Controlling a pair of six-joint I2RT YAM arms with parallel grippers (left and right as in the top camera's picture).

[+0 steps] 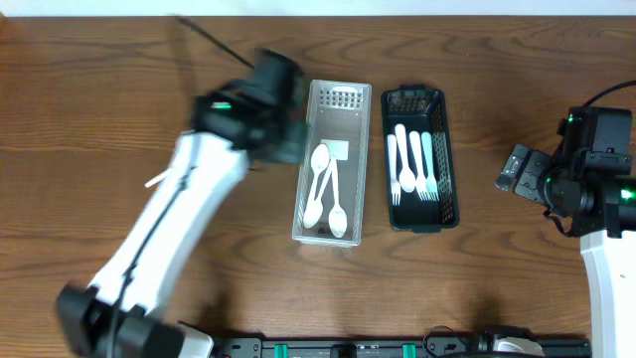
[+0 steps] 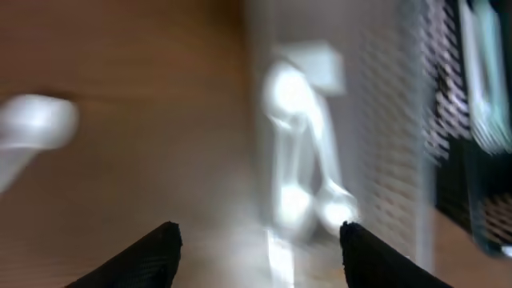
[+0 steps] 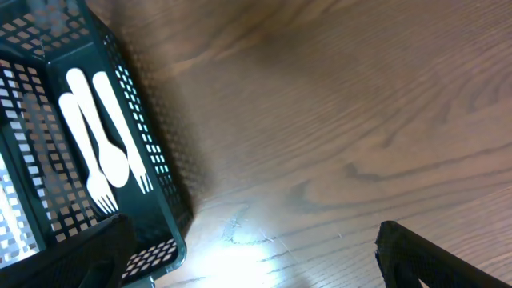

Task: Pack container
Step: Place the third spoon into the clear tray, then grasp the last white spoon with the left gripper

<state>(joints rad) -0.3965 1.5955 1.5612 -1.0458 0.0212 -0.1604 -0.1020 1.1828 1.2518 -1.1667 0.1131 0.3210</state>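
The loose white spoon lies clear of the white container, so the robot's left gripper keeps going toward it, open, and closes on its handle.
A white perforated container holds white spoons. A black mesh basket next to it holds white forks and a pale blue one. My left gripper is blurred by motion beside the white container's left wall. In the left wrist view it is open and empty, with the spoons ahead. A loose white spoon lies on the table to its left. My right gripper is open and empty over bare table right of the black basket.
The table is dark brown wood. A white sliver shows by the left arm. The right arm stands at the table's right edge. A black rail runs along the front edge.
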